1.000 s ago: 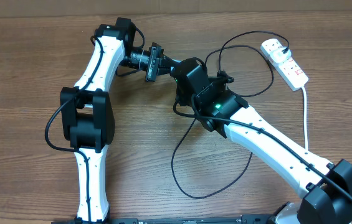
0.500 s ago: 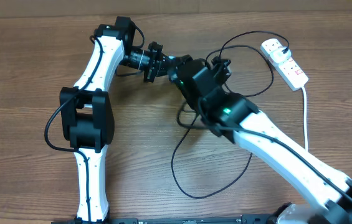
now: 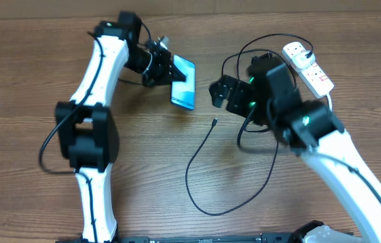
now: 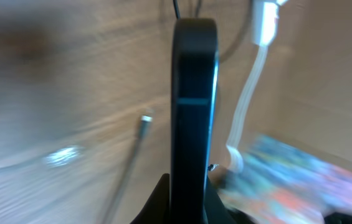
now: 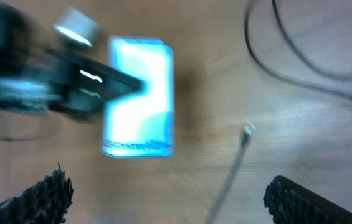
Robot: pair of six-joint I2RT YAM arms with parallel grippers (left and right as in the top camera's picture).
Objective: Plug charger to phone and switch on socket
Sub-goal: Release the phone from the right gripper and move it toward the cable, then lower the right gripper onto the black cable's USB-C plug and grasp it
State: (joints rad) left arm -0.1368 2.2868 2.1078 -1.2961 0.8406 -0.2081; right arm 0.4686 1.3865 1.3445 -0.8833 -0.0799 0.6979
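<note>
I should pull the phone (image 3: 184, 84) back with my left gripper first, because it hangs close to the charger's connector tip (image 3: 214, 122), which lies loose. My right gripper should take the connector tip after that.
The phone (image 3: 184, 82), its blue screen lit, is tilted above the table with my left gripper (image 3: 170, 71) shut on its upper end. In the left wrist view the phone (image 4: 194, 106) shows edge-on between the jaws of that gripper (image 4: 188, 190). The charger is a thin black cable (image 3: 197, 158) looping over the table, and its connector tip (image 3: 214, 122) lies free on the wood, below and right of the phone. My right gripper (image 3: 220, 93) stands open right of the phone, holding nothing. Its wrist view shows the phone (image 5: 139, 96) and the tip (image 5: 246, 134) ahead of the gripper (image 5: 169, 199). The socket (image 3: 308, 66) lies at the back right.
The socket's thick white cord (image 3: 330, 128) runs down the right side, under my right arm. More black cable loops (image 3: 271, 47) lie between the right gripper and the socket. The table's far edge (image 3: 244, 10) is well behind the phone.
My right gripper has opened and drawn back to the right, away from the phone. The connector tip now lies loose on the table. The left arm has shifted, still holding the phone.
</note>
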